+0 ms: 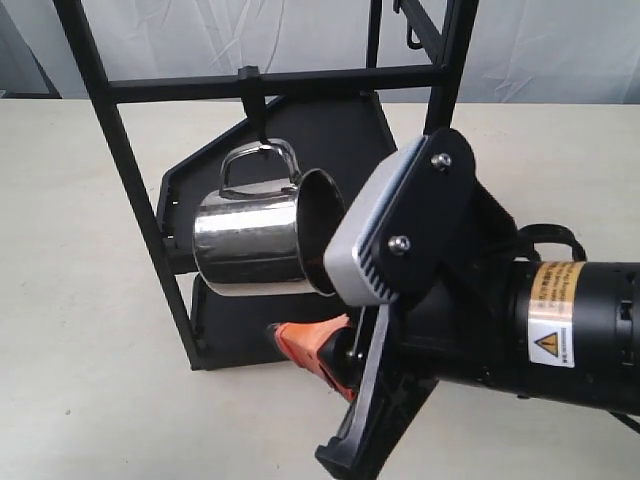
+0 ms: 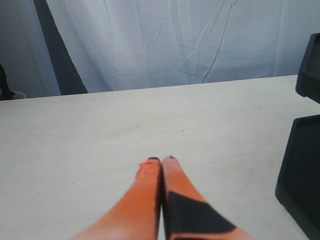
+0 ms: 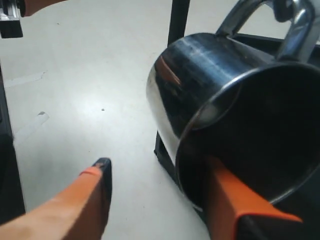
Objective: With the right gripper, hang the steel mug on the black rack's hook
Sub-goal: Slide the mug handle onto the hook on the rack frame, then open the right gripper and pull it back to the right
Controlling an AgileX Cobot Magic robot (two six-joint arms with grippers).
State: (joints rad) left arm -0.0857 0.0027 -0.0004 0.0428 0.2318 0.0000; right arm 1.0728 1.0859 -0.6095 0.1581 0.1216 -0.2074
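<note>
My right gripper is about to pull out, and the steel mug (image 1: 250,238) should then tip its base lower and stay hanging, because the mug's handle loops over the rack's hook (image 1: 264,146).
The steel mug (image 1: 250,240) hangs tilted by its wire handle (image 1: 258,165) from the hook (image 1: 255,105), which is clipped on the black rack's crossbar (image 1: 330,80). Its mouth faces my right gripper (image 1: 320,320). In the right wrist view that gripper (image 3: 156,165) is open. One orange finger (image 3: 235,200) reaches just inside the mug's rim (image 3: 200,80), and the other finger (image 3: 85,200) stands well apart outside it. My left gripper (image 2: 161,160) is shut on nothing, low over the bare table.
The rack's two black shelves (image 1: 340,140) lie behind and below the mug, and their edges show in the left wrist view (image 2: 302,170). A thin curved hook (image 1: 408,30) hangs higher up on the rack. White curtain behind the table.
</note>
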